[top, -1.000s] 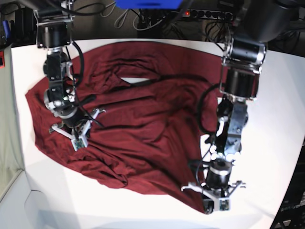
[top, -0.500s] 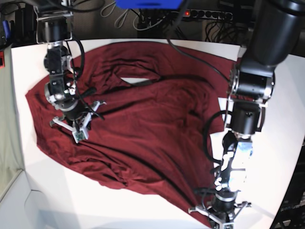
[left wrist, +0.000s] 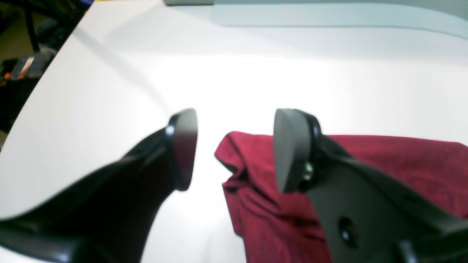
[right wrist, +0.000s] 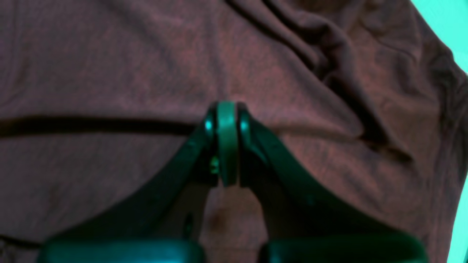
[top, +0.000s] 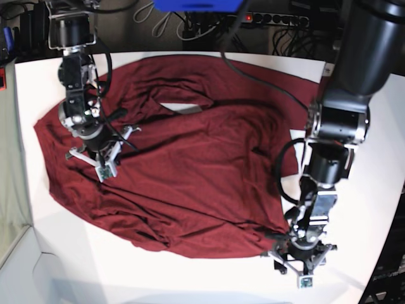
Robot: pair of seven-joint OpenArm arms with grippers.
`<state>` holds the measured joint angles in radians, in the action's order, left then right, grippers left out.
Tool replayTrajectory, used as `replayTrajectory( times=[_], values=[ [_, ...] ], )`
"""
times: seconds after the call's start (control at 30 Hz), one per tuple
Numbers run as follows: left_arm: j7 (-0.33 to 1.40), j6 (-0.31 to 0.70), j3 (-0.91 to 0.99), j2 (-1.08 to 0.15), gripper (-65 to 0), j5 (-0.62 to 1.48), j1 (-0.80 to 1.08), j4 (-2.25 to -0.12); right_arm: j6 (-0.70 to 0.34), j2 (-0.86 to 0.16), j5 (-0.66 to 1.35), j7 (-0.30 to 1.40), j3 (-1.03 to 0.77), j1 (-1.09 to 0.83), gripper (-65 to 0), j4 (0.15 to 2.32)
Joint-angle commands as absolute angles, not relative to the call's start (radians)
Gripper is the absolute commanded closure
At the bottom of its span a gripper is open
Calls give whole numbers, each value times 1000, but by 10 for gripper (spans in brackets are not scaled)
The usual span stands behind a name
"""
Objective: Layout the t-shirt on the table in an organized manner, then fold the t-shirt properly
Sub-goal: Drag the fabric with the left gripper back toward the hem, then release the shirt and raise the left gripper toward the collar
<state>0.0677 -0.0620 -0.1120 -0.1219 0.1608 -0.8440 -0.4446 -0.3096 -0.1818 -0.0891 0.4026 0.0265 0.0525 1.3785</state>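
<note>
My left gripper should keep going toward the t-shirt's jutting back part (top: pixel 299 119) and close on its edge, as the t-shirt's front corner (top: pixel 269 244) lies flat under its open fingers.
The maroon t-shirt (top: pixel 190 164) lies spread and wrinkled over the white table (top: pixel 190 278). My left gripper (top: pixel 300 265) hovers at the shirt's front-right corner, by the table's front edge. In the left wrist view this gripper (left wrist: pixel 236 149) is open, and the t-shirt (left wrist: pixel 384 160) corner lies loose on the table (left wrist: pixel 256 73) beneath its fingers (left wrist: pixel 290 149). My right gripper (top: pixel 101 166) sits low on the shirt's left part. In the right wrist view it (right wrist: pixel 226 142) is shut, with a crease of the t-shirt (right wrist: pixel 109 65) running into its tips.
A power strip (top: pixel 278 19) and cables lie behind the table's back edge, beside a blue object (top: pixel 196 5). The table's right edge drops to dark gear (top: pixel 389 272). A grey panel (top: pixel 12 190) borders the left side.
My left gripper has opened and let go of the shirt's front corner after pulling it front-right. The corner now lies on the table. The right gripper shifted slightly toward the back.
</note>
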Motion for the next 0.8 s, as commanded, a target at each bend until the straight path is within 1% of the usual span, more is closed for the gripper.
replayTrajectory(
  times=[0.0, 0.13, 0.3, 0.4, 0.53, 0.77],
  values=[
    [39, -68, -107, -143, -326, 157, -860, -503, -305, -186, -84, 378, 24, 67, 0, 1409],
    [44, -73, -105, -170, -326, 157, -704, -733, -305, -185, -84, 380, 22, 62, 0, 1420],
    [45, -73, -104, -203, -326, 159, -441, -1063, -305, -185, -84, 380, 21, 42, 0, 1425],
    [45, -68, -44, -197, -326, 159, -294, -1198, -305, -185, -82, 380, 19, 28, 0, 1428],
    [44, -68, 28, -193, -325, 159, -157, -1262, -305, -185, -82, 378, 19, 15, 0, 1435],
    [44, -67, 28, -193, -325, 159, -54, -1260, -305, -185, -79, 378, 19, 2, 0, 1435]
  ],
)
